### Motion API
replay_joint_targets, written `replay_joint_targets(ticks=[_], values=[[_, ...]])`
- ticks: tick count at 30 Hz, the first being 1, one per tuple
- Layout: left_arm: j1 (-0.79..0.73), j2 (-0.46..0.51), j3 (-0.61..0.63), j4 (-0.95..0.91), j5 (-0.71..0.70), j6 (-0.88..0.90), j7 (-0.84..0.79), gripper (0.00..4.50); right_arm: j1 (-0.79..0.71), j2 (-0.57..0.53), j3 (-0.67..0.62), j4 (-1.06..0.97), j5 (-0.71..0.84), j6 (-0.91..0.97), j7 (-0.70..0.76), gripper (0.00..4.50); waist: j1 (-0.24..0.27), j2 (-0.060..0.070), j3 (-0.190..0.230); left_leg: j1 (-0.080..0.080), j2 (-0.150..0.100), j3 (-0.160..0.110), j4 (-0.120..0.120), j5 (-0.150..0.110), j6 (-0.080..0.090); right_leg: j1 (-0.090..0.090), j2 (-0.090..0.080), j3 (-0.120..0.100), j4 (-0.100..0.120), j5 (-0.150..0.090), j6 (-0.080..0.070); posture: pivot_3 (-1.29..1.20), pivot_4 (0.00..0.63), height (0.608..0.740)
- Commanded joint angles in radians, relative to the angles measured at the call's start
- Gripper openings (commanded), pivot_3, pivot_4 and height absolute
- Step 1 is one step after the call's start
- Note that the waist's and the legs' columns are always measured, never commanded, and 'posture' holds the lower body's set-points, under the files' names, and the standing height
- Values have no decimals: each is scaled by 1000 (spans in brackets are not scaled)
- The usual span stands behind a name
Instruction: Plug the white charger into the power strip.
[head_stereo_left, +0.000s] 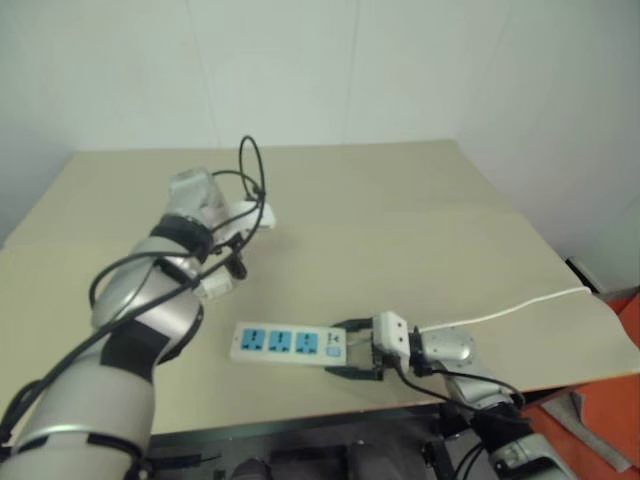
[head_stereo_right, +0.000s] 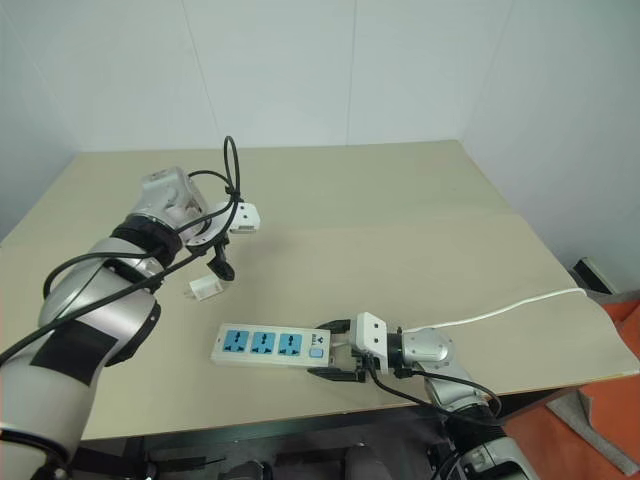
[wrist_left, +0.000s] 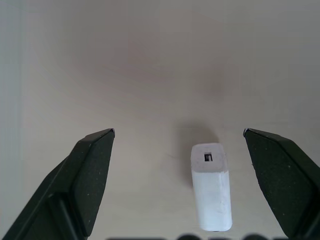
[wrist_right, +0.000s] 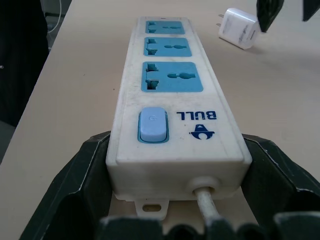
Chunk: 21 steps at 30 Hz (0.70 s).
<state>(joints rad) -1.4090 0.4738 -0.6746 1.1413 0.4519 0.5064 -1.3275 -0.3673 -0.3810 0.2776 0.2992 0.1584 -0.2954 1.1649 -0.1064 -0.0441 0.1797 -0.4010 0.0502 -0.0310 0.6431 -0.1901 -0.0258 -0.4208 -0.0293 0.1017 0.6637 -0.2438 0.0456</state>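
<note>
The white charger (head_stereo_left: 216, 287) will stand in the power strip with its port facing up when the robot pushes it in, because the dark port (wrist_left: 208, 157) is in the charger's small end.
The white charger (head_stereo_right: 203, 288) lies on its side on the tan table, a short way beyond the far end of the power strip (head_stereo_right: 268, 345). My left gripper (wrist_left: 178, 132) points steeply down just above the charger, open, with the charger (wrist_left: 211, 192) in the gap nearer one finger and touching neither. The power strip is a flat white bar with three blue sockets and a blue switch (wrist_right: 152, 125). My right gripper (head_stereo_right: 335, 352) is shut on the strip's switch end, one black finger (wrist_right: 85, 172) against each long side. The charger's prongs (wrist_right: 218, 21) point to the left.
The strip's thin white cord (head_stereo_right: 500, 312) runs off to the right over the table's front-right edge (head_stereo_right: 560, 385). An orange floor patch (head_stereo_right: 600, 440) lies below that edge. Black cables (head_stereo_right: 228, 170) loop above my left wrist. White walls stand behind the table.
</note>
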Motion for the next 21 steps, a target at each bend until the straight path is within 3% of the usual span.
replay_joint_targets(ticks=[1, 19, 21], values=[[3, -1, 10, 0, 24, 20, -17, 4500, 16, 14, 52, 43, -68, 3, -22, 3422, -2, 0, 0, 0, 0, 0, 0, 0, 0, 0, 0, 0, 0, 0, 0, 0, 150, 740], [67, -13, 8, -22, 81, 59, -5, 4500, 16, 26, 57, 70, -79, -31, -52, 3422, -16, 0, 0, 2, 0, -1, 0, 0, 0, 1, 1, 0, 1, 0, 0, 0, 150, 740], [69, -12, 0, -24, 89, 48, -18, 4101, 17, 24, 57, 68, -79, -29, -53, 3422, -16, 0, 0, 2, 0, -1, 0, 0, 0, 1, 1, 0, 1, 0, 0, 0, 150, 740]])
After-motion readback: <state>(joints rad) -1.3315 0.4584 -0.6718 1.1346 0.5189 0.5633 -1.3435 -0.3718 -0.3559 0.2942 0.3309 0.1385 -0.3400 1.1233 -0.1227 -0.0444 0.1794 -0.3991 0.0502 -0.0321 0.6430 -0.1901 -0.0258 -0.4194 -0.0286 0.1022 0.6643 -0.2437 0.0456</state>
